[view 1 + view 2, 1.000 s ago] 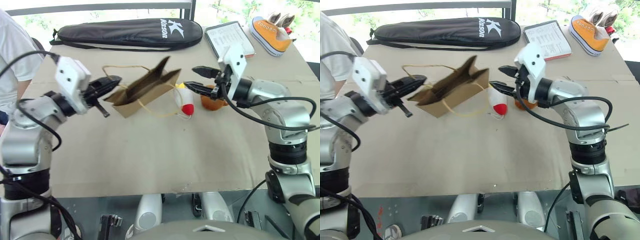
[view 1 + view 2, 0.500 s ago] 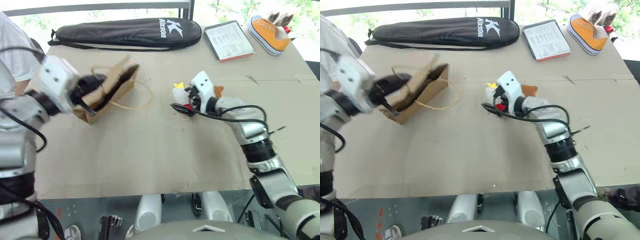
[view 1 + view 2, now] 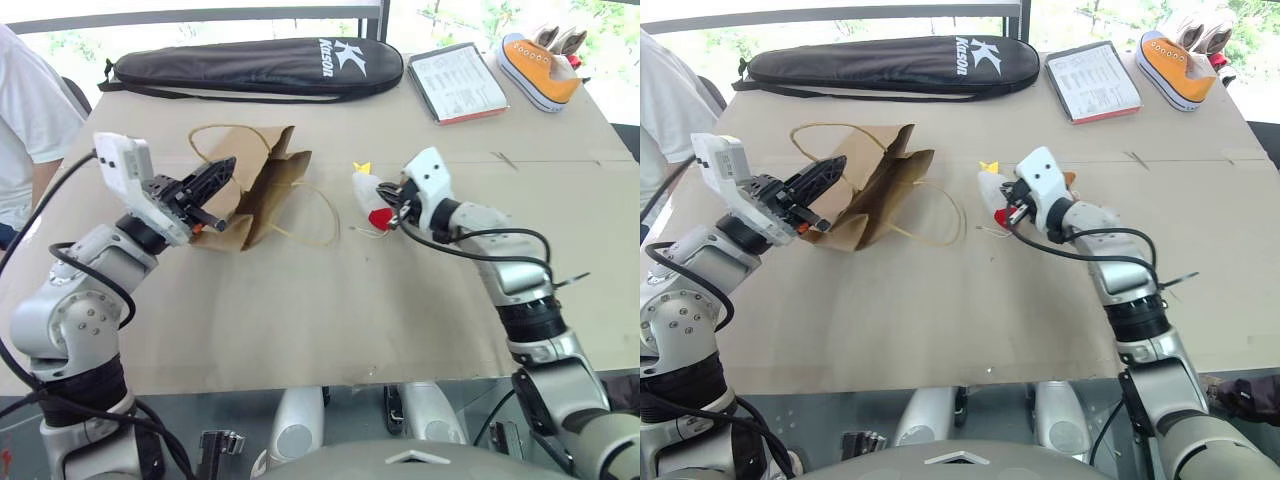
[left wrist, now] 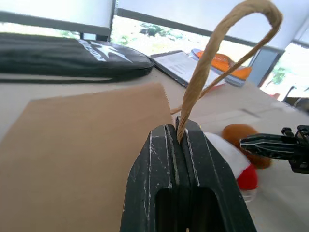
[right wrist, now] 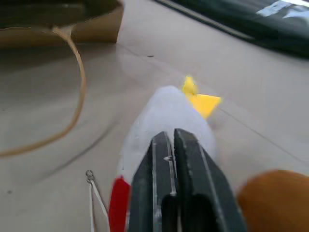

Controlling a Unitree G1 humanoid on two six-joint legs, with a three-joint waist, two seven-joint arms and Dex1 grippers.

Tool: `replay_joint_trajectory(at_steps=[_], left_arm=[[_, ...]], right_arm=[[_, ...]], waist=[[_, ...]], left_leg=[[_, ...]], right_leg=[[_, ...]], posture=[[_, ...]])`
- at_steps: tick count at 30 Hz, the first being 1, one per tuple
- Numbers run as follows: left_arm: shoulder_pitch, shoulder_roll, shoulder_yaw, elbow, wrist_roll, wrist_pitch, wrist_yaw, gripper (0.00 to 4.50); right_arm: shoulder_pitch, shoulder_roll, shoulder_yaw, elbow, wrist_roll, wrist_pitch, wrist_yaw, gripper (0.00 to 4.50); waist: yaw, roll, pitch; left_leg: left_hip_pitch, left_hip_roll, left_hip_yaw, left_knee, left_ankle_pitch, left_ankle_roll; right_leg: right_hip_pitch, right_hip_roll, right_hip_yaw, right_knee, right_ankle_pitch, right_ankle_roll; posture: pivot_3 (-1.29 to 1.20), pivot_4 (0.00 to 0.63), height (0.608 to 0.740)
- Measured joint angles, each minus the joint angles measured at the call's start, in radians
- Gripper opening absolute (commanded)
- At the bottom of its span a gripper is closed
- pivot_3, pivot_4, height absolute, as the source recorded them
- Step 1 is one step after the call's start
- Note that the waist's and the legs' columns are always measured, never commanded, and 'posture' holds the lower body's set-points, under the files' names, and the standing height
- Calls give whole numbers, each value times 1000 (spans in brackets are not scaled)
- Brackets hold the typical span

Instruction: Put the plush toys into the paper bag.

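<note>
The white plush toy's body (image 5: pixel 166 113) has my right gripper's closed, empty fingers over it, so next I need to open them, grip the toy (image 5: pixel 128 169), carry it over to the paper bag's opening and release it inside.
The brown paper bag (image 3: pixel 262 190) lies on its side left of centre, its mouth facing the toys. My left gripper (image 3: pixel 224 170) is shut on one twisted handle (image 4: pixel 212 53) of the bag. The white plush toy (image 3: pixel 366 188), with a red end and a yellow tuft, lies on the table to the right of the bag. My right gripper (image 5: pixel 171 137) is shut with its tips just over that toy's body, holding nothing. The brown plush toy (image 5: pixel 270 198) sits just beyond the white one, mostly hidden behind my right hand in the eye views.
A long black racket case (image 3: pixel 255 65) lies along the far edge. A printed booklet (image 3: pixel 457 82) and an orange sneaker (image 3: pixel 540 65) are at the far right. A person in a white shirt (image 3: pixel 30 120) stands at the left. The table (image 3: pixel 300 310) is covered in brown card.
My right gripper came down onto the white toy and closed from wide open to shut. My left wrist rolled, and the bag dropped from the air onto the table, farther left, away from the toys.
</note>
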Motion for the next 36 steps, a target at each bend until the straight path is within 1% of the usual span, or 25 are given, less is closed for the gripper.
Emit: replay_joint_trajectory(at_steps=[2,5,6,8,10,11,12,13,14,17,19,20,21,23,24,26,27,28,29,30,33,36], left_arm=[[19,-1,-1,-2,-20,7,6,0],[26,-1,-5,-2,-20,6,9,0],[26,-1,-7,-2,-20,5,11,0],[26,-1,-10,0,-18,2,12,0],[25,0,-10,3,-15,1,15,0],[25,0,-10,3,-14,0,16,0],[24,0,-10,3,-12,0,16,0],[25,0,-10,3,-12,0,17,0],[25,0,-9,3,-11,-1,20,0],[25,0,-8,-1,-18,-3,27,0],[26,-2,-5,-4,-24,-7,37,0],[26,-5,-1,-5,-30,-10,45,0],[26,-6,-1,-7,-32,-12,48,0],[26,-13,0,-11,-42,-16,58,0],[28,-14,0,-11,-48,-17,63,0],[31,-22,1,-13,-54,-18,73,0],[35,-37,3,-20,-70,-19,88,0],[38,-42,6,-23,-78,-19,95,0],[39,-48,8,-26,-88,-19,106,0],[42,-51,12,-29,-90,-19,111,0],[51,-61,13,-31,-115,-19,128,0],[50,-74,9,-31,-136,-19,137,0]], right_arm=[[7,-9,-12,-78,29,37,5,22],[-3,-1,-4,-97,35,62,-6,22],[-7,6,6,-90,31,68,-13,257],[-19,18,30,-69,25,84,-17,885],[-37,45,45,-32,23,90,-25,1759],[-48,61,48,-12,21,91,-32,2268],[-60,74,50,8,15,90,-43,2637],[-73,78,60,31,3,86,-50,3212],[-96,89,76,86,-20,74,-62,3632],[-141,123,120,260,-83,36,-100,3632],[-148,125,140,333,-114,3,-105,3632],[-157,125,144,354,-124,-15,-104,3204],[-162,125,144,362,-128,-25,-102,3087],[-169,126,144,381,-138,-43,-96,2414],[-169,126,145,388,-145,-56,-90,1966],[-166,118,145,386,-153,-81,-83,1239],[-148,99,138,358,-147,-105,-65,630],[-136,95,122,335,-137,-107,-58,505],[-118,87,104,296,-119,-108,-45,129],[-110,77,95,265,-107,-109,-34,15],[-85,32,66,120,-59,-121,35,15],[-84,22,72,34,-37,-122,82,15]], waist=[[-2,0,0],[0,0,0],[1,0,0],[2,0,0],[1,0,0],[2,0,0],[2,0,0],[2,0,0],[1,0,0],[1,0,0],[4,0,0],[3,0,0],[3,0,0],[2,-1,0],[2,0,0],[1,0,0],[1,0,0],[2,0,0],[4,0,0],[4,0,0],[4,0,0],[0,0,0]], left_leg=[[1,1,0,0,0,0],[1,1,0,0,0,0],[1,1,0,0,0,0],[1,1,0,0,0,0],[0,1,1,0,0,0],[0,1,1,0,0,0],[0,1,1,0,0,0],[0,1,1,0,0,0],[0,1,1,0,0,0],[0,1,1,0,0,0],[-1,1,1,0,0,0],[-1,1,1,0,0,0],[0,1,1,0,0,0],[0,1,1,0,0,0],[0,1,1,0,0,0],[0,1,1,0,0,0],[0,1,1,0,0,0],[-1,1,1,0,0,0],[-1,1,1,0,0,0],[-1,1,1,0,0,0],[0,1,1,0,0,0],[0,2,1,0,0,0]], right_leg=[[0,1,1,1,0,0],[0,2,1,1,0,0],[0,2,1,1,0,0],[0,2,1,1,0,-1],[-1,2,2,1,0,-1],[-1,2,2,1,0,-1],[-1,2,2,1,0,-1],[-1,2,2,1,0,-1],[-1,2,2,1,0,-1],[-1,2,2,1,0,-1],[-1,2,2,1,0,-1],[-1,2,2,0,0,-1],[-1,1,2,0,0,-1],[-1,2,2,1,0,-1],[-1,2,2,1,0,-1],[-1,2,2,1,0,-1],[-1,2,2,1,0,-1],[-1,2,2,1,0,-1],[-1,2,2,0,0,0],[-1,1,2,0,0,0],[-1,1,2,0,0,0],[-1,2,2,1,0,0]], posture=[[0,150,740],[0,150,740],[0,150,740],[0,150,740],[0,150,740],[0,150,740],[0,150,740],[0,150,740],[0,150,740],[0,150,740],[0,150,740],[0,150,740],[0,150,740],[0,150,740],[0,150,740],[0,150,740],[0,150,740],[0,150,740],[0,150,740],[0,150,740],[0,150,740],[0,150,740]])
